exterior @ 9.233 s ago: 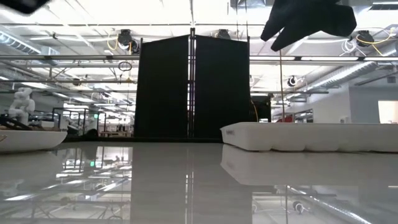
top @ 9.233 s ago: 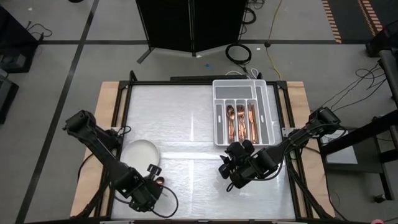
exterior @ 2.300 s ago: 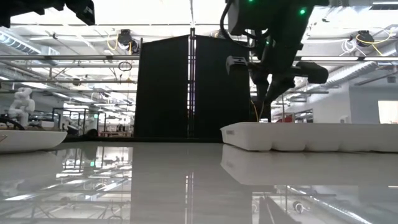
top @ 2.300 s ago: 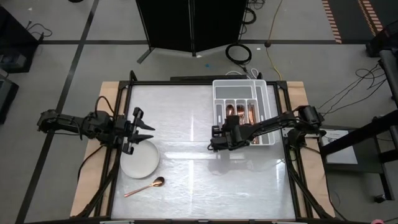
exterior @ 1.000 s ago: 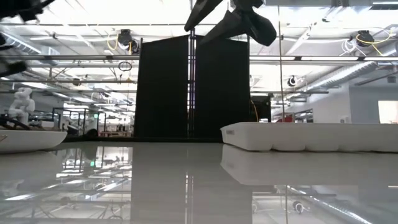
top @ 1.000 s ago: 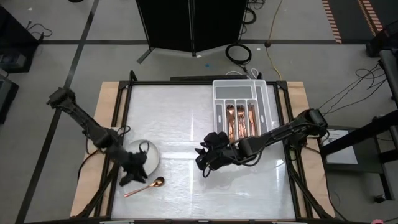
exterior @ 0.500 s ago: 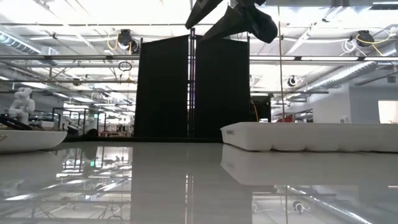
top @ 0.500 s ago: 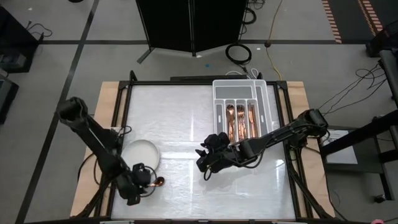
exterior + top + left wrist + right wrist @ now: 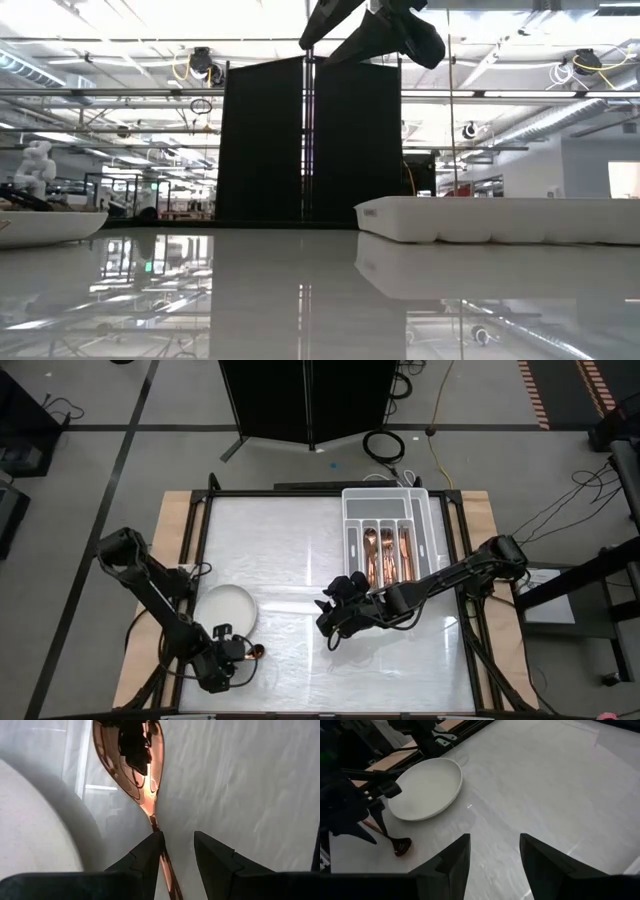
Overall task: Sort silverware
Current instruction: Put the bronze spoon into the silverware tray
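Note:
My right arm has the white tray beside it, and the tray is far from the spoon. My left gripper should pick up the spoon and pass it to my right gripper.
One copper spoon lies on the table near its front left corner, its bowl toward the right. My left gripper is low over it, pointing steeply down and open; in the left wrist view its fingers stand on either side of the spoon's handle. More copper silverware lies in the white tray at the far right. My right gripper hangs above the table's middle, open and with nothing in it. My left gripper comes at the spoon's handle from above, just behind the bowl, with its fingers across the handle. The handle runs close along one finger. I cannot tell whether that finger touches it. The spoon lies flat on the table.
A round white plate sits just beyond the spoon, close to my left arm. The plate also shows in the right wrist view. The glossy table top is bare between the plate and the tray.
My left gripper has come from beside the plate toward the table's near edge and down onto the spoon, tipping to point more steeply down. The spoon has stayed where it was.

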